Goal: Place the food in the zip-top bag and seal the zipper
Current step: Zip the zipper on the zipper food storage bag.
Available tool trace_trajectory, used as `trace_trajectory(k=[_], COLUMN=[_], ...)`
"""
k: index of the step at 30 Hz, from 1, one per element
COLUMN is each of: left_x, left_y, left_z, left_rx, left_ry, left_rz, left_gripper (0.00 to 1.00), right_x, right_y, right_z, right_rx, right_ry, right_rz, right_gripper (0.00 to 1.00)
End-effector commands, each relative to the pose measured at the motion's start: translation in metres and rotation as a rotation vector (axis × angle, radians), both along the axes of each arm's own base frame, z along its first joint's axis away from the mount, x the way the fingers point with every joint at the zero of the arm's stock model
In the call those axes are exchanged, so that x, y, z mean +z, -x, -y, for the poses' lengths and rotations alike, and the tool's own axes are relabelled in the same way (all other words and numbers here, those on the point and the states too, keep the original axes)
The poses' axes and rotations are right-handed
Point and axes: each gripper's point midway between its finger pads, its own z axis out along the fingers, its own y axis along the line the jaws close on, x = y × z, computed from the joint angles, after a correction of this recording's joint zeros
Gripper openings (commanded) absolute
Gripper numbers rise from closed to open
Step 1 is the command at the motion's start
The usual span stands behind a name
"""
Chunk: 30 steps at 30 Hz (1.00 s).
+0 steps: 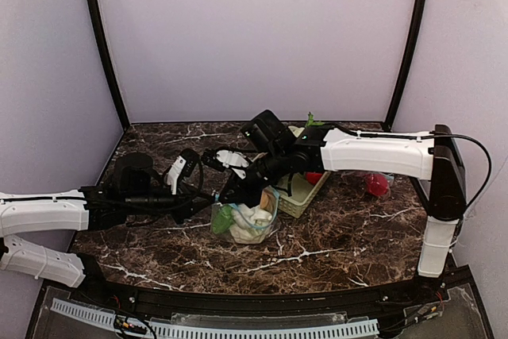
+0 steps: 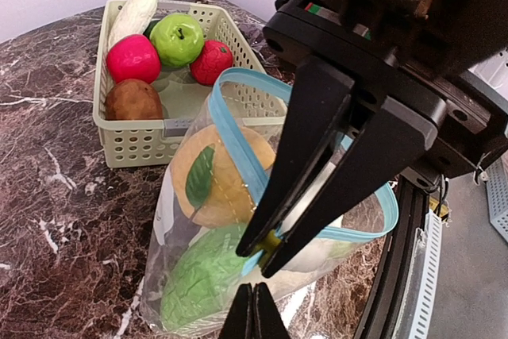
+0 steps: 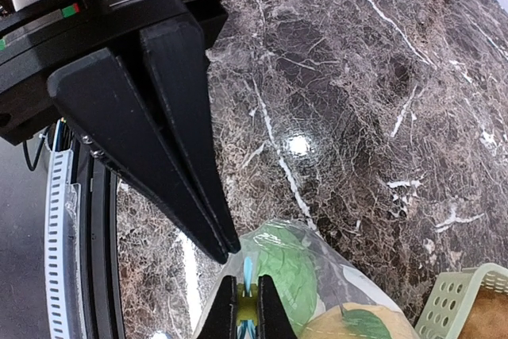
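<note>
I can see that my left gripper's closed fingers stop short of the zipper's end [image 2: 252,263], so next my left gripper opens and clamps that zipper end [image 3: 248,267] before my right gripper pulls the slider.
The clear zip-top bag [image 2: 171,212] with a blue zipper [image 2: 238,148] lies in front of the basket, its mouth open in a loop. Inside are an orange fruit with a leaf [image 2: 210,176], a green leafy vegetable [image 2: 202,275] and a white piece. My right gripper [image 3: 246,311] is shut on the yellow zipper slider [image 2: 274,242] at the bag's near end. My left gripper [image 2: 254,307] is shut, its tips at the bag's corner just below the slider. In the top view both grippers, left [image 1: 213,198] and right [image 1: 238,190], meet over the bag [image 1: 248,224].
A pale green lattice basket [image 2: 143,129] behind the bag holds a green apple [image 2: 176,37], a pink-red fruit [image 2: 132,57], a red fruit [image 2: 210,61], a brown potato [image 2: 132,99] and a white radish [image 2: 135,13]. A red item [image 1: 377,185] lies on the table at the right.
</note>
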Motion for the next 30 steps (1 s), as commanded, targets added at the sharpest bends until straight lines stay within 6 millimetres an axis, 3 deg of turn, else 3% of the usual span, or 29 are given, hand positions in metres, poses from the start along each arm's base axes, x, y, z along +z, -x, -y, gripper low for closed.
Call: trace_trajectory(k=[1, 7, 10, 11, 12, 14, 17, 24, 30], left_x=[-0.005, -0.008, -0.005, 0.0, 0.002, 0.008, 0.01, -0.001, 0.003], left_y=[-0.01, -0.012, -0.004, 0.003, 0.006, 0.013, 0.019, 0.01, 0.003], left_z=[-0.013, -0.018, -0.012, -0.007, -0.005, 0.002, 0.01, 0.013, 0.016], left_rx=[0.097, 0.133, 0.075, 0.029, 0.008, -0.049, -0.104, -0.085, -0.071], left_ry=[-0.032, -0.033, -0.008, 0.018, 0.03, 0.061, 0.072, 0.024, 0.026], left_rz=[0.007, 0.003, 0.001, -0.001, -0.003, -0.009, -0.032, -0.05, -0.029], left_gripper=[0.01, 0.01, 0.03, 0.07, 0.2, 0.32, 0.41, 0.39, 0.34], right_x=[0.017, 0.02, 0.02, 0.021, 0.023, 0.026, 0.028, 0.033, 0.033], right_y=[-0.002, -0.003, 0.0, 0.001, 0.003, 0.006, 0.009, 0.012, 0.016], right_z=[-0.003, 0.007, 0.012, 0.012, 0.012, 0.013, 0.012, 0.012, 0.013], right_rx=[-0.004, -0.028, -0.031, -0.028, -0.024, -0.016, -0.006, 0.004, 0.018], right_ry=[-0.037, -0.017, -0.014, -0.017, -0.022, -0.032, -0.042, -0.057, -0.054], right_rz=[0.023, 0.021, 0.013, 0.008, 0.002, -0.011, -0.019, -0.028, -0.044], right_gripper=[0.0, 0.0, 0.0, 0.0, 0.0, 0.0, 0.0, 0.0, 0.0])
